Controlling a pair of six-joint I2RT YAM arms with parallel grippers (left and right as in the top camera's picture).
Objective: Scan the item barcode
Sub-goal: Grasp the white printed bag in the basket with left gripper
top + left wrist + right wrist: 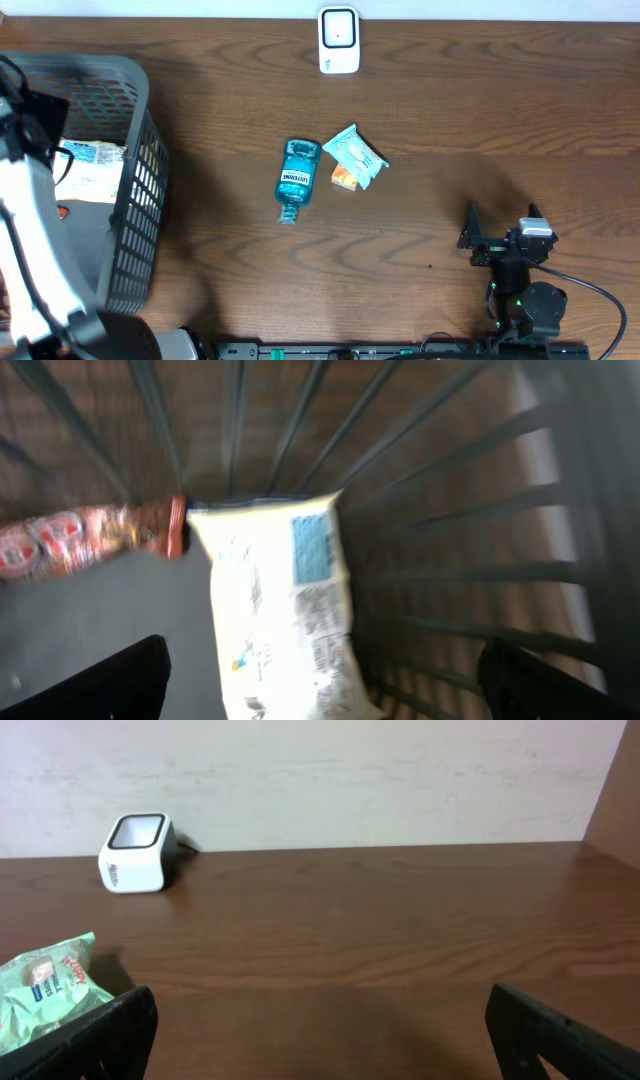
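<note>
The white packet's narrow width (282,615) sits between my left gripper's fingers, clear of the red wrapper, so I should go on lowering before they close on the packet (97,178).
The white barcode scanner (339,40) stands at the table's far edge, and the right wrist view has the scanner (137,851) at upper left. A teal mouthwash bottle (297,178) and a green snack packet (356,157) lie mid-table. My left arm reaches into the grey basket (140,200). There my left gripper (320,680) is open above a white packet (280,610) that lies loose on the basket floor, with a red wrapper (80,540) beside it. My right gripper (500,222) is open and empty at the near right, low over bare wood (320,1030).
A small orange item (344,178) lies against the green packet (45,985). The basket's slatted walls (450,530) close in around my left gripper. The basket fills the table's left end.
</note>
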